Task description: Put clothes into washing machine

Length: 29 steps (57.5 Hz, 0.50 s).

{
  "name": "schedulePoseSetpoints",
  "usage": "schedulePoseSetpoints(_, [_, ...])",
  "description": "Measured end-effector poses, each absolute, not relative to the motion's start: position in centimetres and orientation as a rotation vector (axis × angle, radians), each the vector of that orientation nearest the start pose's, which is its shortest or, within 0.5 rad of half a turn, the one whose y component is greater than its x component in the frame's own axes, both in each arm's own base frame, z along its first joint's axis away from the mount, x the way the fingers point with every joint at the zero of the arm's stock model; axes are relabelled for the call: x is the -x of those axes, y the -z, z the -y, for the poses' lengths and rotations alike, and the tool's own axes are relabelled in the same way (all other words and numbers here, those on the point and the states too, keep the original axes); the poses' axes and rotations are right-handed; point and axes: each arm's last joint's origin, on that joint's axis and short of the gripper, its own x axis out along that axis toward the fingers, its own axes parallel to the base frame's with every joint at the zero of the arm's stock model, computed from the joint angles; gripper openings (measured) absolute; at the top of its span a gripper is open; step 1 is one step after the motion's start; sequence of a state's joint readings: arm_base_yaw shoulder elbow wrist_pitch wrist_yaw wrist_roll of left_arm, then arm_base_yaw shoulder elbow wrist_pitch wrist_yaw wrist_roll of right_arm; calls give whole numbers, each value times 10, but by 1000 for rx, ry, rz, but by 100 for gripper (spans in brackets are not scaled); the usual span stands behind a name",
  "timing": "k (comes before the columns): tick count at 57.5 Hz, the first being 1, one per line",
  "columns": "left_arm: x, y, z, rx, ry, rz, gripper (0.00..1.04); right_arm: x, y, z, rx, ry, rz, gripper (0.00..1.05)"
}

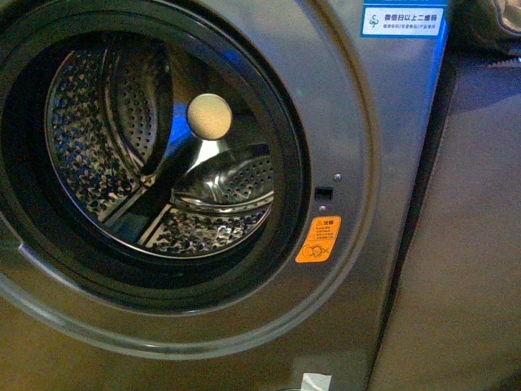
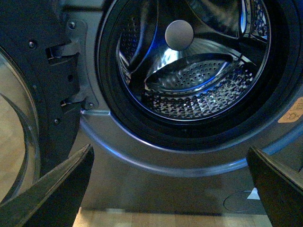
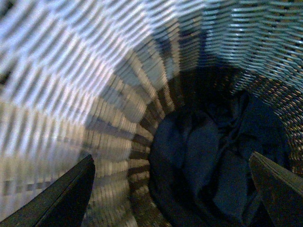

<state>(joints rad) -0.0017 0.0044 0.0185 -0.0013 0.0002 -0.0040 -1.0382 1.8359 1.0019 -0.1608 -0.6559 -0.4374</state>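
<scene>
The dark blue clothes (image 3: 213, 161) are bunched up in loose folds (image 3: 229, 135), so they will come up as a bulky bundle and hang down when I lift them.
The grey washing machine (image 1: 358, 122) fills the front view, its round porthole open onto the perforated steel drum (image 1: 163, 155), which holds no clothes that I can see. An orange sticker (image 1: 317, 239) sits right of the opening. My left gripper (image 2: 170, 189) is open and empty, low in front of the machine's front panel (image 2: 156, 184), below the drum (image 2: 194, 80). My right gripper (image 3: 173, 189) is open inside a woven basket (image 3: 71, 94), above dark blue clothes (image 3: 213, 156) bunched at its bottom; its fingers do not touch them. Neither arm shows in the front view.
The machine's door (image 2: 28, 104) stands swung open beside the hinge. A plain dark grey cabinet panel (image 1: 464, 244) stands right of the machine. Light wooden floor (image 2: 165, 220) shows below the machine. The basket's wicker wall closes in around my right gripper.
</scene>
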Motion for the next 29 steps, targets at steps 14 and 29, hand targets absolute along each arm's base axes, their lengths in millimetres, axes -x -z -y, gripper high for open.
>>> schedulePoseSetpoints(14, [-97,-169,0,4,2,13,98,-204,-58,325,-317,243,-921,97])
schedulePoseSetpoints(29, [-97,-169,0,4,2,13,98,-218,41,339,-362,265,-1076,97])
